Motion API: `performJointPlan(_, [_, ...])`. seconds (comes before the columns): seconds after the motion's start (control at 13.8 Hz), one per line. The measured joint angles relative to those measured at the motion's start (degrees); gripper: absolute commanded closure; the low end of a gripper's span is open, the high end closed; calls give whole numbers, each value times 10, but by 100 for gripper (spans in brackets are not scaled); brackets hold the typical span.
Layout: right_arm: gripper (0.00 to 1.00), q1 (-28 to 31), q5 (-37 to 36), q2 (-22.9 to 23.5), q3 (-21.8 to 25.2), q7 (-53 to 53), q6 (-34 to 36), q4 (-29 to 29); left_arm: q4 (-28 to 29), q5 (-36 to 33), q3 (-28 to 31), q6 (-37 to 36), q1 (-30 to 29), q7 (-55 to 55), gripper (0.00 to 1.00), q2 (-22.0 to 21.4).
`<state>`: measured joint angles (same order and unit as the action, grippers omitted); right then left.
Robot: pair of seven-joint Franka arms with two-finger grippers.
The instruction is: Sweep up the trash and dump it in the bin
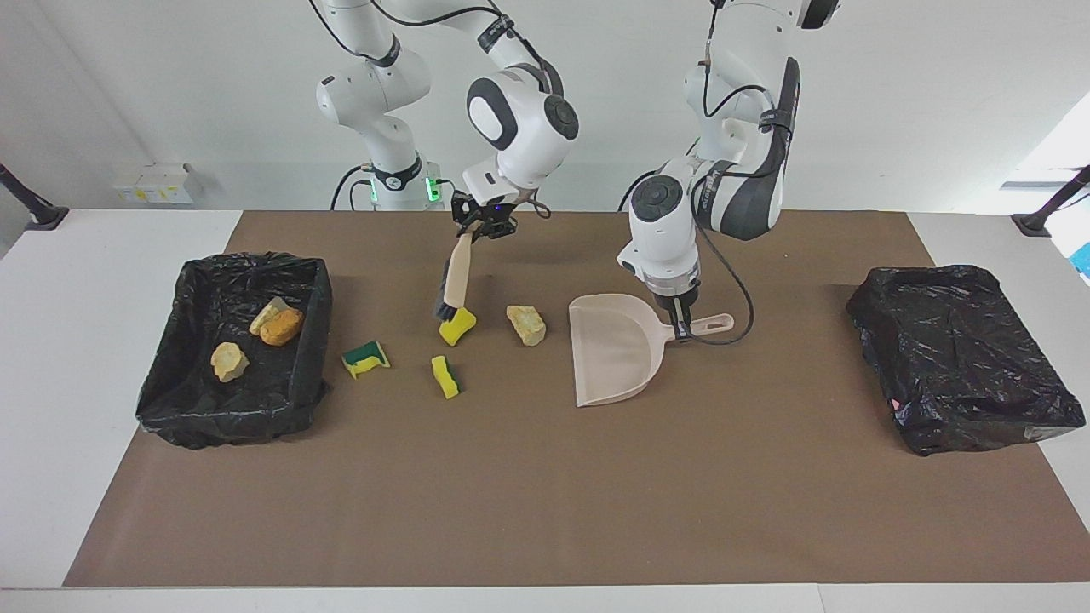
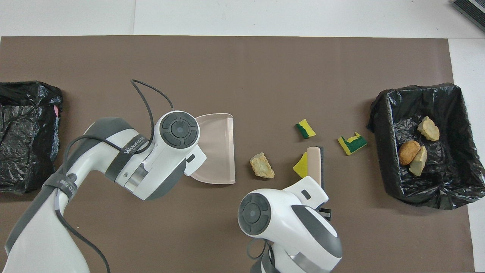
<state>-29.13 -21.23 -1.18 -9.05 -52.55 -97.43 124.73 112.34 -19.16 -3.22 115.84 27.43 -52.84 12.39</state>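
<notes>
A sponge bit (image 2: 352, 143) is lying on the bin's side of the brush. My right gripper should take the brush past that bit (image 2: 367, 136) first and then sweep toward the dustpan.
My right gripper (image 1: 482, 226) is shut on the handle of the beige hand brush (image 1: 456, 277), which hangs tilted with its bristles facing away from a yellow sponge bit (image 1: 457, 326). Two more sponge bits (image 1: 366, 358) (image 1: 445, 376) and a pale beige lump (image 1: 526, 324) lie on the brown mat. My left gripper (image 1: 679, 328) is shut on the handle of the beige dustpan (image 1: 615, 353), which rests on the mat beside that lump. In the overhead view the brush (image 2: 315, 161), the dustpan (image 2: 216, 151) and the lump (image 2: 262, 165) show; only the left gripper is hidden under its hand.
A black-lined bin (image 1: 223, 424) at the right arm's end holds two beige lumps (image 1: 229, 361) (image 1: 266, 315) and an orange-brown lump (image 1: 282, 327). A second black-lined bin (image 1: 962, 362) stands at the left arm's end.
</notes>
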Motion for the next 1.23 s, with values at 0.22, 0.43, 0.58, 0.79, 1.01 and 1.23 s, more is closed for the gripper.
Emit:
performJointPlan(0.22, [100, 98, -26, 28, 1, 102, -71, 2, 19, 0, 0, 0, 10, 23, 100, -13])
performJointPlan(0.43, [100, 164, -85, 50, 2, 176, -94, 1, 25, 0, 0, 0, 15, 26, 100, -18])
performJointPlan(0.58, [100, 171, -112, 50, 2, 191, -93, -2, 26, 0, 0, 0, 15, 28, 100, -18])
performJointPlan(0.79, [100, 187, -115, 48, 0, 237, -93, -5, 26, 0, 0, 0, 15, 29, 100, -18])
performJointPlan(1.01, [100, 222, -115, 47, 0, 295, -111, 15, 26, 0, 0, 1, 15, 30, 100, -18])
performJointPlan(1.23, [100, 239, -102, 46, -1, 308, -153, 37, 26, 0, 0, 1, 15, 30, 100, -18])
